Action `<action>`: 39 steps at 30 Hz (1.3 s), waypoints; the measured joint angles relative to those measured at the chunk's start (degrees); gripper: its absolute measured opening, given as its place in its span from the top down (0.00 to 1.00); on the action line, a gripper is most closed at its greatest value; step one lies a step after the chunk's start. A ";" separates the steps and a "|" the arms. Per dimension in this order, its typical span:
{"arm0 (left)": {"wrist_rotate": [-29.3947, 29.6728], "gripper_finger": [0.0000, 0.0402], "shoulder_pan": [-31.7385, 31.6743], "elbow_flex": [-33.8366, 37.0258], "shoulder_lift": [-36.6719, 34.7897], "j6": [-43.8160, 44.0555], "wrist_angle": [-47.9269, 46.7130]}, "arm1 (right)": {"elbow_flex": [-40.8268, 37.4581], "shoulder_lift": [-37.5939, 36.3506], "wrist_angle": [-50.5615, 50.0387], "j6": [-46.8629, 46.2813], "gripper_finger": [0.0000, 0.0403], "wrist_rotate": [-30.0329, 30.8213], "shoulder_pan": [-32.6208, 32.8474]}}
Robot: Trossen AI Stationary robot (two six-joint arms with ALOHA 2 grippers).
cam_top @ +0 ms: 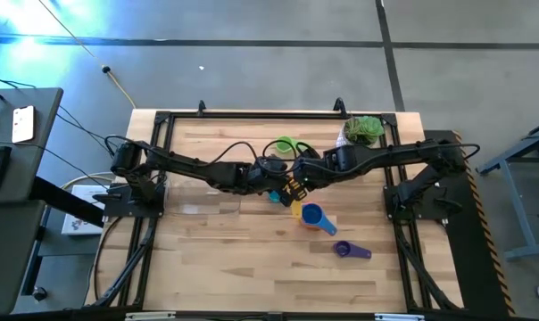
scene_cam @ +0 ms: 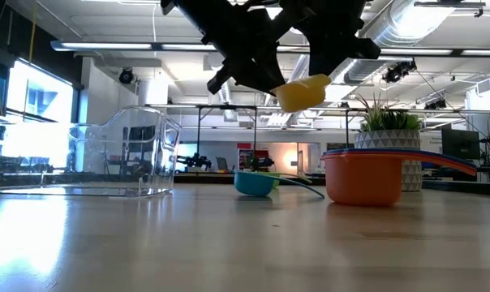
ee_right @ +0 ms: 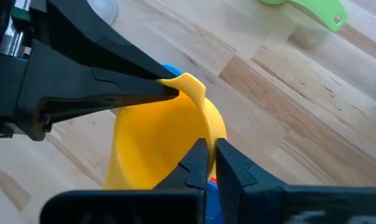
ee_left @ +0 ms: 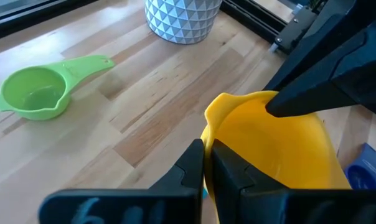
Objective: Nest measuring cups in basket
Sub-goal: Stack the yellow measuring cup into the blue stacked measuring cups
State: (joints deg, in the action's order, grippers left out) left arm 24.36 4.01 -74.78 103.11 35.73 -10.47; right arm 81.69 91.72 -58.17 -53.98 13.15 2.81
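Observation:
I should open my left gripper and move it away first, because both grippers are pinching the tipped yellow cup's rim (scene_cam: 305, 86). My right gripper will then level that cup over the blue cup (cam_top: 312, 214).
Both grippers meet over the table's middle, each shut on the yellow measuring cup (cam_top: 296, 189) (scene_cam: 302, 92), which is lifted clear. My left gripper (ee_left: 204, 163) and my right gripper (ee_right: 210, 160) are close together on its rim, on either side of the spout. The green cup (ee_left: 33, 93) (cam_top: 283, 144) rests on its base toward the far edge. The cyan cup (scene_cam: 255, 182) lies under the grippers. A blue cup sits nested in the orange cup (scene_cam: 363, 177) (cam_top: 314, 217). The purple cup (cam_top: 345, 251) lies nearer. The clear basket (scene_cam: 131, 154) (cam_top: 194, 207) stands left of centre. No red cup shows. My left gripper pinches the yellow cup's rim (ee_left: 208, 134), one finger inside the bowl and one outside. The cup hangs clear of the table with its open side tipped sideways. My right gripper pinches the rim close by, just past the spout (ee_right: 206, 127), one finger inside the bowl and one outside. In the left wrist view its fingertips (ee_left: 287, 102) show on the rim.
A white patterned pot with a green plant (cam_top: 363, 131) (scene_cam: 388, 138) stands at the far right of the table. Bare wood lies along the near edge (cam_top: 252, 276). The black frame rails (cam_top: 149, 241) run along the table's left and right sides.

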 joint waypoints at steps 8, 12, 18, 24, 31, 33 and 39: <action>-2.45 0.85 -0.30 -0.02 0.00 -1.07 0.23 | 0.00 0.00 0.19 0.03 1.00 -0.24 0.02; -3.28 0.79 -0.31 -0.02 0.00 -1.10 0.14 | 0.00 0.00 -0.68 0.10 1.00 -0.32 0.03; -5.33 0.74 -0.28 -0.02 0.00 -1.57 0.02 | 0.00 0.00 -1.15 2.04 1.00 -1.46 0.00; -6.22 0.72 -0.26 -0.04 0.00 -1.89 0.00 | -0.02 0.00 -1.61 3.35 1.00 -1.83 -0.02; -8.23 0.69 -0.24 -0.19 -0.05 -1.79 0.30 | -0.07 0.07 -2.17 5.57 1.00 -3.29 -0.02; -8.92 0.68 -0.24 -0.37 -0.10 -1.76 0.14 | -0.07 0.07 -2.13 6.41 1.00 -4.02 -0.02; -9.73 0.67 -0.26 -2.43 -0.11 -3.51 -3.10 | -0.08 0.01 -2.23 9.05 1.00 -4.63 0.11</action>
State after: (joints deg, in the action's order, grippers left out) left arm 14.63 3.75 -77.22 103.00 32.21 -13.57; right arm 81.61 91.73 -60.40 -44.92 8.51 2.92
